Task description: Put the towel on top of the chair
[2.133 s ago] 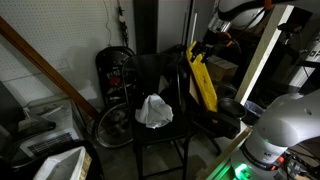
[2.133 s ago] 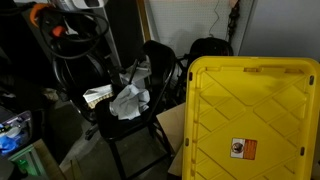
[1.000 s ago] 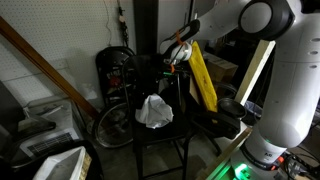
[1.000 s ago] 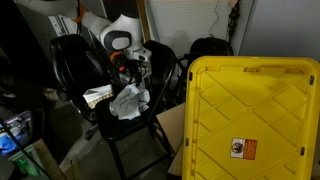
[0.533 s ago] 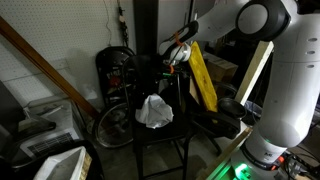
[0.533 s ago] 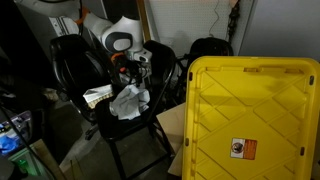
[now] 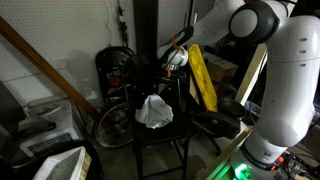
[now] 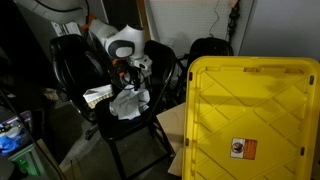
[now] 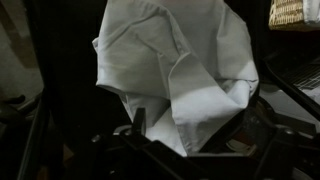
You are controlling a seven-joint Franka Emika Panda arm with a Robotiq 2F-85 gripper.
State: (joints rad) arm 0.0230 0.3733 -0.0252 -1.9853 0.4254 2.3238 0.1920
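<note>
The white towel will open up and hang down in a long drape when I pick it up, because loose folds overlap across the crumpled heap.
A crumpled white towel lies on the seat of a black chair. In both exterior views my gripper hangs above the towel, near the chair's backrest. The towel also shows in an exterior view, just below the gripper. In the wrist view the towel fills the upper middle of the frame, close up. My gripper is open, with one dark finger on each side of the towel's lower folds. I cannot tell whether the fingers touch the cloth.
A big yellow bin lid blocks the near right. A yellow panel leans beside the chair. A bicycle wheel and a slanted wooden beam stand to the side. A white box sits low.
The arm came from high up down to the chair. Over the last second the gripper sank a little closer to the towel. The towel has not moved.
</note>
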